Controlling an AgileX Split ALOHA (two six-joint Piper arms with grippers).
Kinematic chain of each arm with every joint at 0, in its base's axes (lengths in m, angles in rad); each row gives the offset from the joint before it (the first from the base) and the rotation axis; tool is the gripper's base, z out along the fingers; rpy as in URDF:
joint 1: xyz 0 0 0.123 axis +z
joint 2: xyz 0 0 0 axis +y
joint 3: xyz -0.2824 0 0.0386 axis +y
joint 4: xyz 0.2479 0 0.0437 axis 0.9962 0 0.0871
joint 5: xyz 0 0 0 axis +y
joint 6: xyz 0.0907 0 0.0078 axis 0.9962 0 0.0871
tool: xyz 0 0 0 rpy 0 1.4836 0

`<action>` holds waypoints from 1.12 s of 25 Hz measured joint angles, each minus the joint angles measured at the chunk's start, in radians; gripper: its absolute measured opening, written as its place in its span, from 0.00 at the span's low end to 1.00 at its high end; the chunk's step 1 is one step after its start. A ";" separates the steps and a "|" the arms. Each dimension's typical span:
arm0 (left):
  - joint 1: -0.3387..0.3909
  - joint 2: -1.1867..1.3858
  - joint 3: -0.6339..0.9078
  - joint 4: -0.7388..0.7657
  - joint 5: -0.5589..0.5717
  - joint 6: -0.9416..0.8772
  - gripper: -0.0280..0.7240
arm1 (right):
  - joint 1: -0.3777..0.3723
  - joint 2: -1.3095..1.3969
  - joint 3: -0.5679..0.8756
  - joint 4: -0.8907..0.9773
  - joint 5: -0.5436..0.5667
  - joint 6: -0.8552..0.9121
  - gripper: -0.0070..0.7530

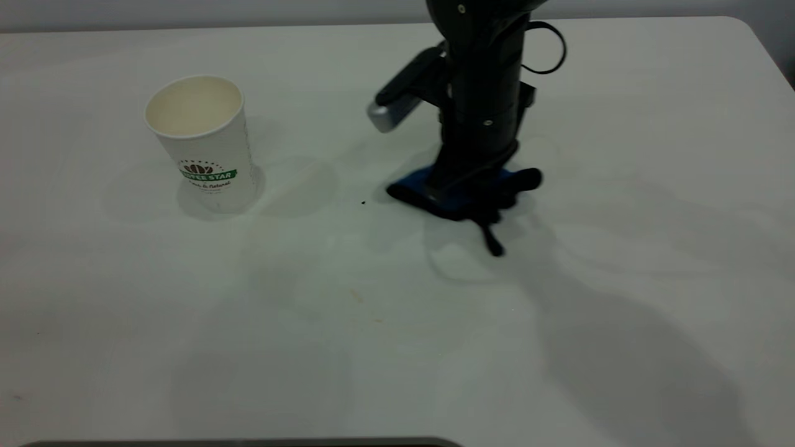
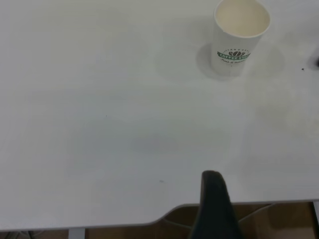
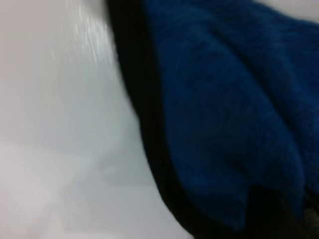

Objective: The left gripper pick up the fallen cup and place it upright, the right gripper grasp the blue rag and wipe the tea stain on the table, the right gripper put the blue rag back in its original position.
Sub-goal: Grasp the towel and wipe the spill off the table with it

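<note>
Next, my right gripper wipes the blue rag toward the table's front (image 1: 413,305) before putting it back, because faint yellowish smears (image 1: 358,297) lie in front of the rag.
The white paper cup (image 1: 204,141) with the green logo band stands upright at the left of the table (image 1: 621,341); it also shows in the left wrist view (image 2: 239,35). My right gripper (image 1: 463,186) points straight down at the table's middle right and is shut on the dark blue rag (image 1: 452,194), which lies bunched on the tabletop with its black loop tail (image 1: 490,239) trailing toward the front. The rag fills about the right half of the right wrist view (image 3: 224,114). No amber tea stain shows. My left gripper (image 2: 214,204) is off the table's near edge, far from the cup.
Faint yellowish smears (image 1: 357,295) and a tiny dark speck (image 1: 363,202) mark the tabletop between cup and rag. The table's rounded corner (image 1: 754,28) is at the back right. A dark edge (image 1: 248,442) runs along the front.
</note>
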State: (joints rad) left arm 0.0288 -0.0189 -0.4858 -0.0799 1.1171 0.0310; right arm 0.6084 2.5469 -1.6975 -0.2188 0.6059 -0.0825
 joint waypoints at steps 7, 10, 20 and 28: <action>0.000 0.000 0.000 0.000 0.000 0.000 0.79 | 0.131 0.001 -0.017 0.260 -0.066 -0.181 0.07; 0.000 0.000 0.000 0.000 0.000 0.000 0.79 | 0.183 0.001 -0.018 0.385 0.006 -0.254 0.07; 0.000 0.000 0.000 0.000 0.000 -0.001 0.79 | 0.148 0.001 -0.018 0.422 0.372 -0.316 0.07; 0.000 0.000 0.000 0.000 0.000 -0.001 0.79 | -0.145 0.001 -0.018 0.185 0.341 -0.172 0.07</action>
State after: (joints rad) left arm 0.0288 -0.0189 -0.4858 -0.0799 1.1171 0.0301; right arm 0.4629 2.5480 -1.7154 -0.0335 0.9469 -0.2544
